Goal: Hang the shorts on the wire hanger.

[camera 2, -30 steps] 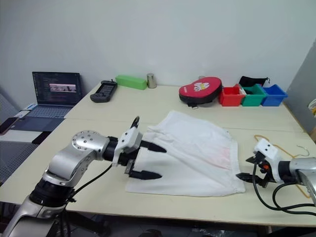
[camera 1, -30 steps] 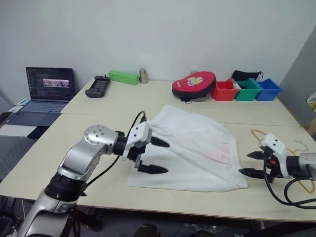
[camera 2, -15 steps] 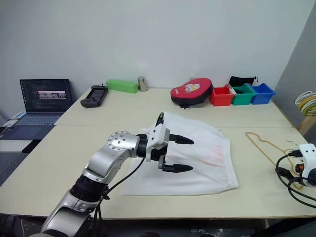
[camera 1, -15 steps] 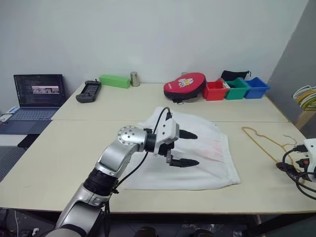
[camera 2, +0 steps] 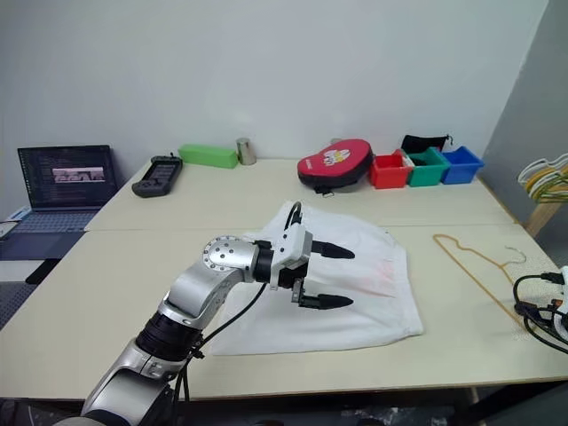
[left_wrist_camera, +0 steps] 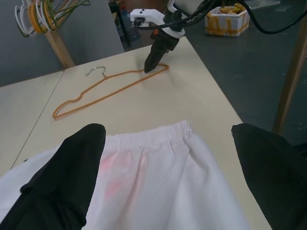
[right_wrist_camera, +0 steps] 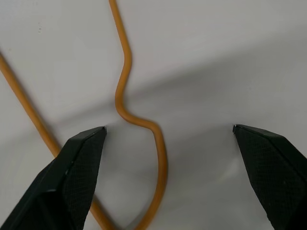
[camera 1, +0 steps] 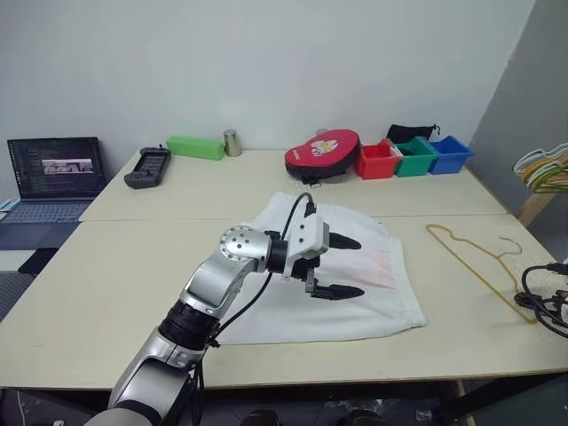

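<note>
The white shorts (camera 1: 311,312) let a pink tint (camera 1: 378,267) show through near the waistband, so the robot should expect an orange drawstring hidden inside when it opens the shorts' waistband.
The white shorts (camera 1: 373,288) lie flat on the middle of the table, waistband toward the right. My left gripper (camera 1: 357,266) hovers over them, open and pointing right, with nothing between its fingers. The wire hanger (right_wrist_camera: 163,158) lies flat on the table to the right of the shorts, its hook (left_wrist_camera: 97,70) pointing away from them. My right gripper (right_wrist_camera: 169,128) is over the hanger's near end, open, its two fingers straddling a bend of the wire without gripping it. In the left wrist view the right gripper (left_wrist_camera: 152,57) points down at the hanger's corner.
Along the back edge stand a laptop (camera 1: 53,169), a controller (camera 1: 146,167), a green box (camera 1: 195,146), a metal can (camera 1: 231,142), a red case (camera 1: 321,155) and three coloured bins (camera 1: 413,158). More hangers (camera 1: 541,169) hang on a wooden stand at the right. Black cables (camera 1: 546,297) hang from my right arm at the table's right edge.
The camera has swung to the right. My left gripper moved right, from the shorts' left edge to over their middle. My right gripper moved right and tipped down over the hanger.
</note>
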Robot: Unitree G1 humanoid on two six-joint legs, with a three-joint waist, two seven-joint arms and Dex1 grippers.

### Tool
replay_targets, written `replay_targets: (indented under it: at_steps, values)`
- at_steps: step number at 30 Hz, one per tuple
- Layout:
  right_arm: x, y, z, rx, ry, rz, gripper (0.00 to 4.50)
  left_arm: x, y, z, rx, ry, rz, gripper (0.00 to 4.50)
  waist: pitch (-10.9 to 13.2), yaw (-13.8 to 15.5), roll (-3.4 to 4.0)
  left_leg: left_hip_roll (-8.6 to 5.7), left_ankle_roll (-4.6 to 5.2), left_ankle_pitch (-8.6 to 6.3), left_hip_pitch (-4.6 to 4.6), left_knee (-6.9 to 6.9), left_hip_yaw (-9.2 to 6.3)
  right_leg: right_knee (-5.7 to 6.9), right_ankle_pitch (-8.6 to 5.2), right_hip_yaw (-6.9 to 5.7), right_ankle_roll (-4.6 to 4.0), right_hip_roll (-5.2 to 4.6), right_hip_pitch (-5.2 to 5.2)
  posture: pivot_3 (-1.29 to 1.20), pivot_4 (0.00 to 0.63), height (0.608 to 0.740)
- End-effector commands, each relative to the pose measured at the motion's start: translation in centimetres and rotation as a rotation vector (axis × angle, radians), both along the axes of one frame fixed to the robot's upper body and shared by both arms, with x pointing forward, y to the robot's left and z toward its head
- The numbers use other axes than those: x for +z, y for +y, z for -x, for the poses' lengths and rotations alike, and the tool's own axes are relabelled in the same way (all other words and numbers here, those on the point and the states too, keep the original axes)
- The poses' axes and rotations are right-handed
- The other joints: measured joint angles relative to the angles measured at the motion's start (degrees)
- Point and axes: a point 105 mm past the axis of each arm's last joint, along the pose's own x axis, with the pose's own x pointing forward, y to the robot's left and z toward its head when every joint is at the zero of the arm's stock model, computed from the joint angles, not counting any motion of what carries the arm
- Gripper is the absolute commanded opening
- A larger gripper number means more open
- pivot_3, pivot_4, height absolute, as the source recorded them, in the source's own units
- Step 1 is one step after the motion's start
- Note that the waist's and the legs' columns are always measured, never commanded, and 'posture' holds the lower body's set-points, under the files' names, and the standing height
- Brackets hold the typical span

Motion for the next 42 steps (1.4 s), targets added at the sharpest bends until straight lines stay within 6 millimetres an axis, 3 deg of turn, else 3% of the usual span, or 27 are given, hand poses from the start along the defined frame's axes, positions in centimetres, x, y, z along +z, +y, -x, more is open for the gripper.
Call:
replay_targets:
  at_steps: [1,12,16,21,27,31,33,35,42]
  values:
    - [-0.6,0.2,0.1,0.008,0.010,-0.027,3.52,1.2,-0.1,-0.2,0.000,-0.052,0.019,4.50,0.00,-0.03,-0.01,0.00,0.00,0.00,0.00,0.00,0.00,0.00,0.00,0.00,0.00,0.00,0.00,0.20,0.000,0.740]
    - [-1.4,1.4,0.0,0.128,0.045,0.005,0.78,1.9,0.0,-1.1,0.029,-0.077,0.021,4.50,-0.01,-0.03,-0.16,0.01,0.00,0.00,0.03,0.00,-0.10,-0.01,0.00,0.00,0.01,0.00,0.04,0.21,0.000,0.740]
    - [-1.4,1.8,-0.1,0.157,0.045,0.002,0.05,1.9,0.0,-1.2,0.038,-0.078,0.021,4.50,-0.01,0.01,-0.20,0.01,0.00,0.00,0.02,0.00,-0.17,-0.03,0.00,-0.01,0.01,0.00,0.05,0.21,0.000,0.740]
    - [-1.2,2.4,-0.4,0.217,0.032,0.020,0.05,1.9,0.3,-1.5,0.051,-0.077,0.017,4.50,-0.01,-0.04,-0.20,0.02,0.00,0.00,0.02,0.00,-0.22,-0.03,0.00,-0.04,0.01,0.00,0.05,0.20,0.000,0.740]
    - [2.3,3.8,-2.6,0.370,-0.084,0.203,0.05,2.8,1.7,-3.2,0.127,-0.069,0.033,4.50,0.04,-0.22,-0.10,0.01,0.00,0.00,0.02,0.00,-0.23,-0.02,-0.01,-0.02,0.02,0.00,0.01,0.18,0.000,0.740]
    - [6.6,6.8,-4.9,0.521,-0.216,0.378,0.05,4.5,4.5,-6.4,0.273,-0.069,0.059,4.50,0.11,-0.55,0.22,-0.01,0.00,0.00,-0.02,0.00,-0.19,0.05,-0.16,0.01,0.29,0.00,-0.11,0.18,0.000,0.740]
    - [8.2,9.6,-6.2,0.624,-0.293,0.433,0.05,5.3,6.4,-8.2,0.345,-0.090,0.049,4.50,0.12,-0.71,0.25,-0.01,0.00,0.00,-0.02,-0.01,-0.24,0.05,-0.18,-0.02,0.32,0.01,-0.12,0.18,0.000,0.740]
    - [9.8,11.6,-7.4,0.712,-0.358,0.574,0.05,6.0,8.0,-9.6,0.396,-0.121,0.030,4.50,0.12,-0.91,0.24,0.00,0.00,0.00,-0.02,-0.02,-0.31,0.05,-0.18,-0.06,0.33,0.03,-0.13,0.19,0.000,0.740]
    - [13.5,13.8,-9.3,0.966,-0.461,1.138,0.05,9.3,11.3,-12.6,0.502,-0.157,0.068,4.50,0.25,0.22,0.08,-0.15,-0.01,0.00,-0.15,-0.02,-0.41,-0.13,-0.07,-0.24,0.16,-0.14,-0.25,0.21,0.000,0.740]
